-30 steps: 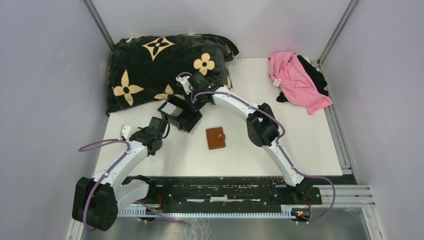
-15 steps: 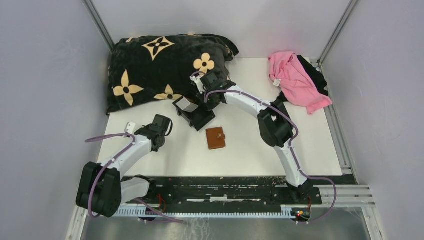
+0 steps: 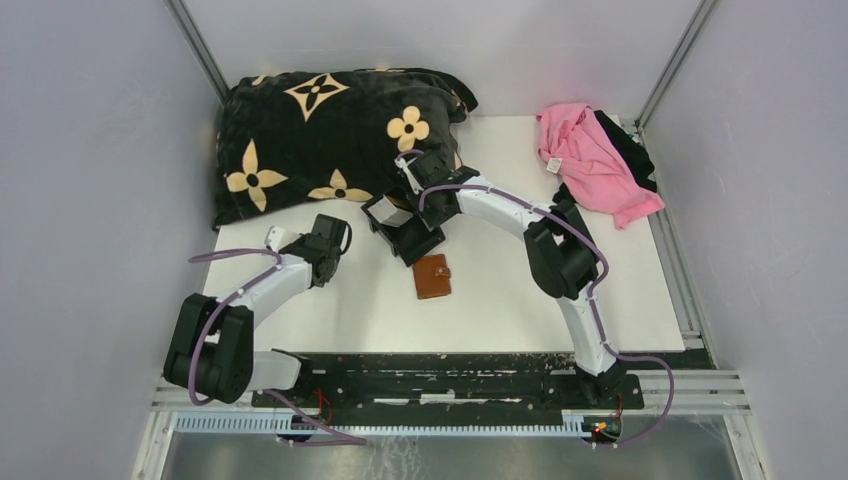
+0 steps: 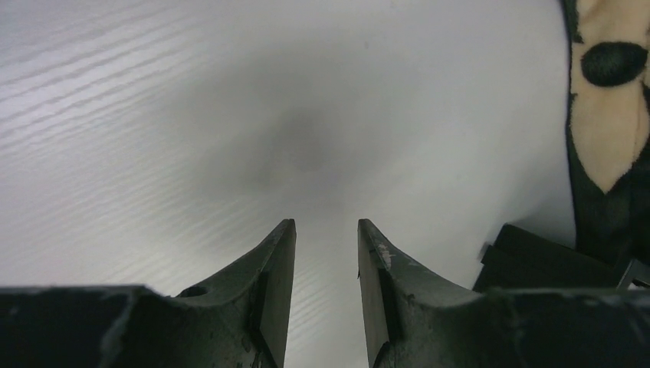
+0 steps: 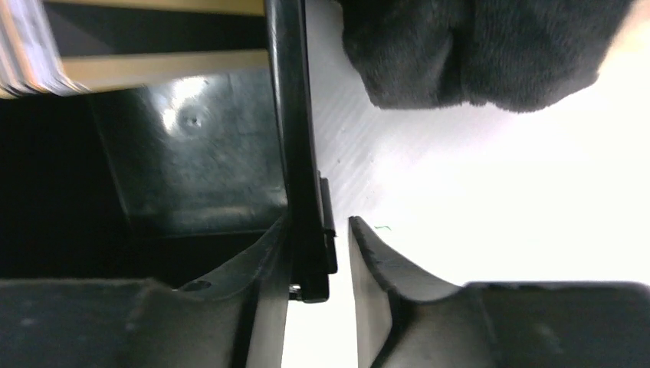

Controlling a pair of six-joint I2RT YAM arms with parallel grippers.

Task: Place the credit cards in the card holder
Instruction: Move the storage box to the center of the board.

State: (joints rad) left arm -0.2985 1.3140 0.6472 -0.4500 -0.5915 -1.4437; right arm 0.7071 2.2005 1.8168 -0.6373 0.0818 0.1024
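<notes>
My right gripper straddles the tray's side (image 5: 295, 138) beside the credit cards, so it should lift clear and pinch the tan card (image 5: 176, 65) while my left gripper steadies the tray.
The brown card holder (image 3: 432, 276) lies closed on the white table. The black tray (image 3: 412, 242) stands just beyond it, almost touching, with a pale stack of credit cards (image 3: 386, 211) inside. My right gripper (image 3: 412, 212) straddles the tray's wall (image 5: 300, 138): one finger is inside against the wall, and the other is outside with a small gap. The right wrist view shows the card stack's edges (image 5: 27, 46) and a tan card edge (image 5: 169, 67). My left gripper (image 3: 334, 234) is left of the tray, open and empty over bare table (image 4: 326, 227).
A black blanket with tan flowers (image 3: 320, 130) lies at the back left, close behind the tray; it also shows in both wrist views (image 4: 605, 115) (image 5: 475, 46). Pink and black clothes (image 3: 595, 165) lie at the back right. The tray's corner (image 4: 536, 257) shows right of the left fingers.
My right gripper has moved right and nearer with the tray, bringing it next to the card holder. My left arm has moved forward and turned, its gripper away from the tray.
</notes>
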